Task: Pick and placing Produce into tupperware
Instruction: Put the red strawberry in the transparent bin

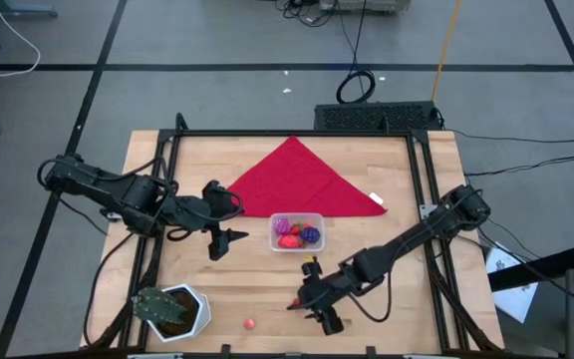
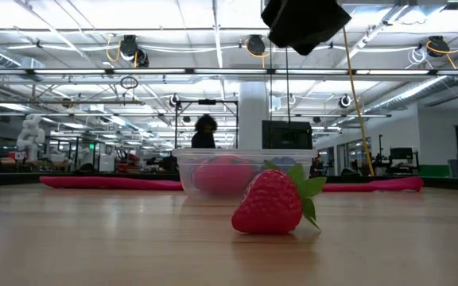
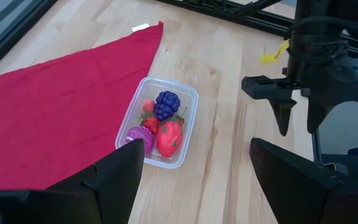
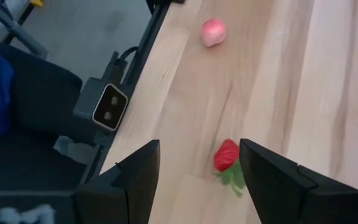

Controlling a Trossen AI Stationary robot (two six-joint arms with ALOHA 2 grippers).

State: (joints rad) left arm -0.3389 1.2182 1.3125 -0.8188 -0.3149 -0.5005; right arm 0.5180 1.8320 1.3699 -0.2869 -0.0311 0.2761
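Note:
The strawberry's green leaves [image 4: 233, 178] are close under one finger of the robot's right gripper, so the robot should move over and center the strawberry's red body [image 4: 226, 154] in the gripper's opening before it goes down.
The clear tupperware [image 1: 297, 232] stands mid-table and holds a purple grape bunch [image 3: 166, 102], a red strawberry [image 3: 169, 138] and other small fruits. Another red strawberry [image 2: 273, 202] lies on its side on the wood near the front edge, its green leaves [image 4: 233, 177] showing. A small pink-red ball [image 1: 250, 324] rests farther left. My right gripper [image 4: 197, 180] hovers open above that strawberry, one finger on each side, not touching it. My left gripper [image 1: 229, 244] hangs open left of the tupperware.
A big red triangular cloth [image 1: 302, 184] lies flat behind the tupperware. A green plant in a white pot [image 1: 172, 311] sits at the near left corner. Black frame rails [image 1: 162, 199] run along the table's sides. Bare wood lies between the tupperware and the near edge.

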